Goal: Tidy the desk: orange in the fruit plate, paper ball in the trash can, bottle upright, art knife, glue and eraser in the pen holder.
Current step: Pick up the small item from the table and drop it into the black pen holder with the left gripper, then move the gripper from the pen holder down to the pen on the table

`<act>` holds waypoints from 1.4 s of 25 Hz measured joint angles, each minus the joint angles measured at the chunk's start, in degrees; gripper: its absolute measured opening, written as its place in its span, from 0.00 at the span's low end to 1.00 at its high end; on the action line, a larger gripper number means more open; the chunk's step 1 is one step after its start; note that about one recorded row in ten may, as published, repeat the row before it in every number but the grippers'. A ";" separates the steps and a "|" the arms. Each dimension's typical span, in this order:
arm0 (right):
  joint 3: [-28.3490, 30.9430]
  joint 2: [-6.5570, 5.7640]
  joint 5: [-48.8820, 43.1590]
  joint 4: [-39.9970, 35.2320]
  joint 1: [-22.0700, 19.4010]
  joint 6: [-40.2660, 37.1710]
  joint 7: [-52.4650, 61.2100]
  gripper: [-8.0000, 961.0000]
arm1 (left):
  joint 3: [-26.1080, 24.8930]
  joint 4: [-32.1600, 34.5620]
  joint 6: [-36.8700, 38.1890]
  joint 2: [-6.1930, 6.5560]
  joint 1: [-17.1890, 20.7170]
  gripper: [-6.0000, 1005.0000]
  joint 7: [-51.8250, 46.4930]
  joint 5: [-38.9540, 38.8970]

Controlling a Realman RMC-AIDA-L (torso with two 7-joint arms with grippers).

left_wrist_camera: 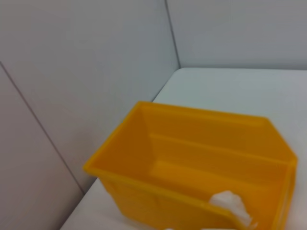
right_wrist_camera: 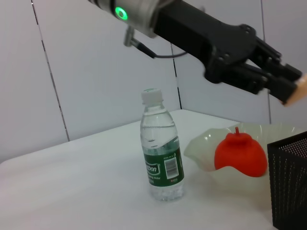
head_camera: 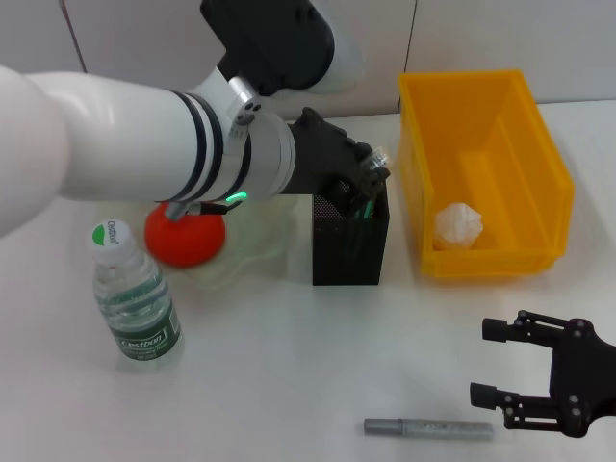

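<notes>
I should keep holding the eraser (head_camera: 379, 157) still over the pen holder's opening (head_camera: 337, 202) with my left gripper, then let it go straight into the holder.
My left gripper (head_camera: 371, 171) hangs just above the black mesh pen holder (head_camera: 350, 243), shut on the small tan eraser (right_wrist_camera: 295, 91). The gripper also shows in the right wrist view (right_wrist_camera: 283, 82). The orange (head_camera: 185, 237) lies in the pale-green fruit plate (head_camera: 258, 252). The bottle (head_camera: 136, 300) stands upright at the front left. The paper ball (head_camera: 458, 225) lies inside the yellow trash can (head_camera: 486, 106). A grey marker pen (head_camera: 428, 426) lies flat on the table at the front. My right gripper (head_camera: 491, 364) is open and empty, just right of the marker pen.
The trash can stands right beside the pen holder. Something green (head_camera: 366, 208) shows inside the holder. The left forearm spans the back left above the plate. A wall runs behind the table.
</notes>
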 joint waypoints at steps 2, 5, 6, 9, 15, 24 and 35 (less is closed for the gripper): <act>0.00 0.00 0.00 0.00 0.14 0.00 0.00 0.83 | 0.72 -2.71 -2.70 0.00 -0.38 0.26 0.38 0.01; 0.00 0.00 0.00 0.00 0.26 -0.37 0.02 0.83 | 1.51 -4.63 -5.34 0.00 -0.64 0.26 0.68 -0.02; 0.00 0.00 0.00 0.00 0.27 -0.47 0.04 0.83 | 1.60 -5.11 -5.94 0.00 -0.74 0.26 0.69 -0.03; 0.08 0.00 0.00 0.00 0.27 -0.55 0.07 0.83 | 1.62 -5.91 -6.27 0.00 -1.03 0.26 0.66 -0.06; 0.42 0.00 0.00 0.00 0.25 -0.65 0.25 0.83 | 2.02 -9.63 -7.91 0.00 -2.13 0.27 0.21 -1.38; 0.50 0.00 -0.13 0.00 -0.02 -0.73 0.26 0.83 | 2.28 -10.14 -10.15 0.00 -1.95 0.39 0.00 -1.49; 4.98 -0.15 -0.35 1.21 0.54 -3.08 3.91 0.83 | -7.66 0.93 -1.20 0.50 10.25 0.72 33.56 -42.50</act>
